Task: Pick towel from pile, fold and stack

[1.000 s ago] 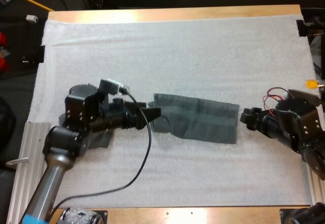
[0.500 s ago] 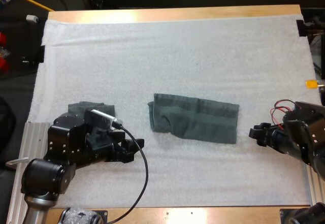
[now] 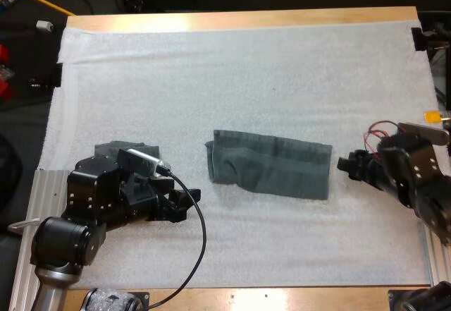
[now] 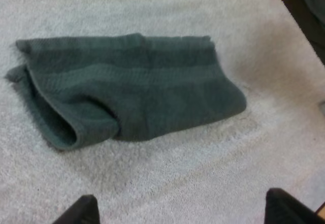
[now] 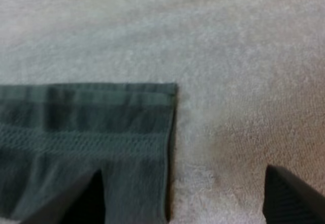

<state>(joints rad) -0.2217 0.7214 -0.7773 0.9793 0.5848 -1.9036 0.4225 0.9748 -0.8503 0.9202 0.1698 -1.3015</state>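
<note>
The long towel lies limp and has a rippled end (image 3: 228, 166). The towel (image 3: 282, 170) will double over into a squarish pad when I fold the other, flatter end across.
A dark grey-green towel (image 3: 271, 173) lies folded into a long band in the middle of the white mat (image 3: 246, 78). My left gripper (image 3: 189, 198) hangs high above the mat, short of the towel's left end, open with nothing in it. In the left wrist view the towel (image 4: 132, 89) lies ahead of the left gripper (image 4: 183, 211), its looped fold nearest. My right gripper (image 3: 347, 164) is open just off the towel's right end. In the right wrist view the right gripper (image 5: 185, 193) hangs over the towel's corner (image 5: 86, 127). A second towel (image 3: 123, 147) is partly hidden behind my left arm.
A ribbed metal rail (image 3: 28, 212) runs along the mat's left edge beside my left arm. The wooden table edge (image 3: 246, 19) borders the far side. Bare mat stretches beyond and in front of the folded towel.
My left gripper drew back from the towel's left end toward the near left, then stayed put. My right gripper drew back from the towel's right end, then came partly back toward it.
</note>
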